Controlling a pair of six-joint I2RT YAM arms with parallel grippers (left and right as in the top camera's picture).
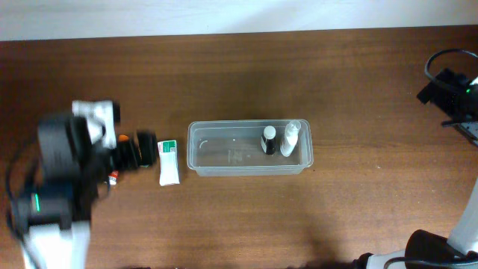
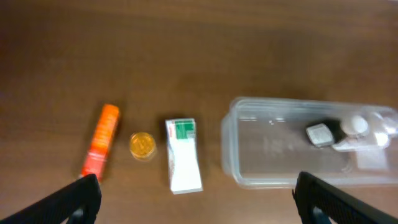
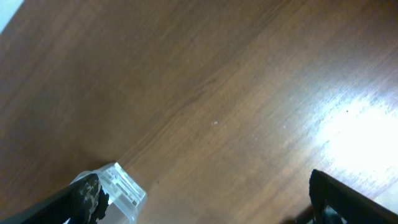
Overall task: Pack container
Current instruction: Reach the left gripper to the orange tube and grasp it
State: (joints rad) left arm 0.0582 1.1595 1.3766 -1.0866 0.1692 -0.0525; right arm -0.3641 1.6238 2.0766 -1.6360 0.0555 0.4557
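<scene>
The orange tube (image 2: pixel 101 141) is across the container from the robot's right gripper, so the robot's left gripper should pick it up and put it down in the container's empty end (image 1: pixel 226 146).
The clear container (image 1: pixel 196 149) lies mid-table and holds a white-capped black bottle (image 1: pixel 268 140) and a white bottle (image 1: pixel 290 139). A white and green box (image 1: pixel 169 161) lies just left of it. My left gripper (image 1: pixel 142 149) hovers left of the box, open and empty. In the left wrist view (image 2: pixel 199 208) its fingers frame an orange tube (image 2: pixel 101 140), a small gold round jar (image 2: pixel 142 145), the white and green box (image 2: pixel 183 155) and the container (image 2: pixel 227 143). My right gripper (image 3: pixel 205 205) is open and empty over bare wood.
The right arm (image 1: pixel 450 88) sits at the far right edge of the table, well away from the container. The end of the clear container (image 3: pixel 121 190) shows beside the right gripper's left finger in the right wrist view. The table's back edge meets a white wall.
</scene>
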